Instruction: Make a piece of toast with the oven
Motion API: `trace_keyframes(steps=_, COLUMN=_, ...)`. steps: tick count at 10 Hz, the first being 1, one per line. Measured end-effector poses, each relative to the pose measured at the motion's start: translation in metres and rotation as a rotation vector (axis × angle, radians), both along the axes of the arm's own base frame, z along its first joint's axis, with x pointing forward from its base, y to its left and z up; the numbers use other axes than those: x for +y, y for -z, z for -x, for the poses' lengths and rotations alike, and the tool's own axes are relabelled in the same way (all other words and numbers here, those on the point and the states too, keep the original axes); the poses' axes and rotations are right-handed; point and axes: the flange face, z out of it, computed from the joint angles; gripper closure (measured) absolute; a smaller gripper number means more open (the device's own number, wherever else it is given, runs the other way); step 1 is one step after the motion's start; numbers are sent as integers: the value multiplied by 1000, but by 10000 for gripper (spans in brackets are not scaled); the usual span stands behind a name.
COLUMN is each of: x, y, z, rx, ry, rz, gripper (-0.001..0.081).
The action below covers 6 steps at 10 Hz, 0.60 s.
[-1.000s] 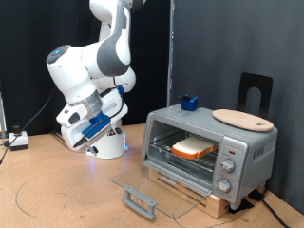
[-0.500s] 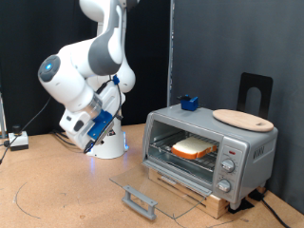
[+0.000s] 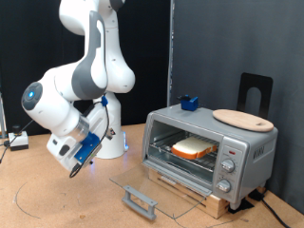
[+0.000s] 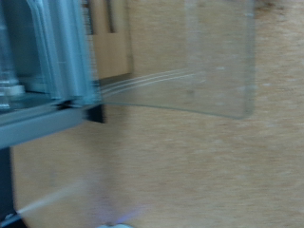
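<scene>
The robot's gripper is hanging wide of the open glass door's low handle (image 3: 140, 202), so the robot should bring it in under the handle (image 3: 126, 190) and push the door up until it is shut.
The silver-grey oven (image 3: 214, 147) stands on a wooden base at the exterior view's right. Its glass door (image 3: 142, 183) is folded down flat, with the handle (image 3: 141, 201) toward the exterior view's bottom. The piece of toast (image 3: 193, 147) lies inside on the wire rack. My gripper (image 3: 69, 168) hangs low over the table at the exterior view's left, well away from the oven, and nothing shows between its fingers. The blurred wrist view shows the oven's front edge (image 4: 57, 57) and the open glass door (image 4: 204, 57), but no fingers.
A round wooden board (image 3: 242, 119) and a small blue object (image 3: 188, 102) sit on the oven's top. A black stand (image 3: 255, 90) rises behind it. The robot's white base (image 3: 112, 144) stands between gripper and oven. Cables and a small box (image 3: 17, 141) lie at the far left.
The arm has swung down and toward the exterior view's left, away from the oven. Toast, door and board have stayed where they were.
</scene>
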Motion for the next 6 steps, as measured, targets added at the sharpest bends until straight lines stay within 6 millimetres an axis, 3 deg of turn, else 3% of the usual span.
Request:
trace_keyframes(steps=3, x=-11, y=36, z=-8, rx=-7, ry=24, rz=10, gripper=-3)
trace_keyframes(steps=6, x=-4, y=34, z=-3, rx=14, ry=5, rz=-80, gripper=-3)
